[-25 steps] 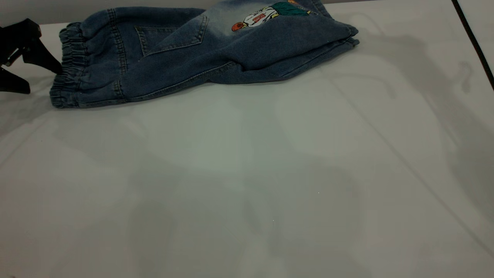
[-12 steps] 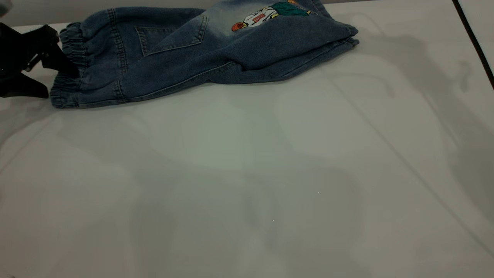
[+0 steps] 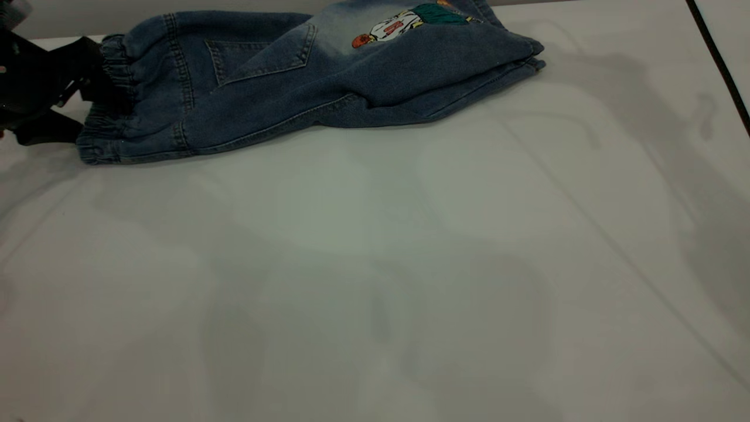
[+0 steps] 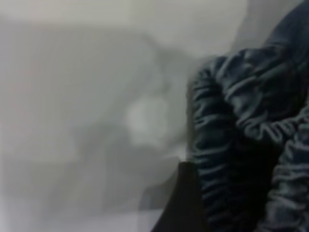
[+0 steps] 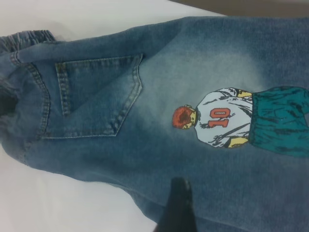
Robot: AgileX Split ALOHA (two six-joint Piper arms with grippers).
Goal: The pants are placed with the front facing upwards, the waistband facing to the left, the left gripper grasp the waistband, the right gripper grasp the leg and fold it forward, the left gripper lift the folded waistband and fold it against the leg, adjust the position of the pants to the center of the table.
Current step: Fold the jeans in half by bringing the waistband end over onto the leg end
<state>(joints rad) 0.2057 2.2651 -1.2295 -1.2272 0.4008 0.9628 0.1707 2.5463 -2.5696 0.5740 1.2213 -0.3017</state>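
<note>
The waistband (image 3: 104,146) will droop open when I lift it and fold it over the leg, because a dark gap (image 4: 252,171) can be seen between the gathered layers.
The pants (image 3: 304,76) lie folded lengthwise at the table's (image 3: 375,264) far edge, with the cartoon print (image 3: 404,23) on top and the waistband (image 3: 108,111) to the left. My left gripper (image 3: 88,117) is open at the waistband's end, one finger above the gathered band and one on the table beside it. The left wrist view shows the crinkled waistband (image 4: 227,121) between the jaws, next to a black finger (image 4: 181,203). My right gripper (image 5: 178,208) hangs above the folded leg (image 5: 251,193), near the print (image 5: 231,121) and back pocket (image 5: 96,96). It is outside the exterior view.
A black cable (image 3: 718,58) hangs across the view's top right corner. Bare tabletop stretches from the pants to the near edge.
My left gripper has slid to the right, from beside the waistband to around its end. The pants have stayed where they were.
</note>
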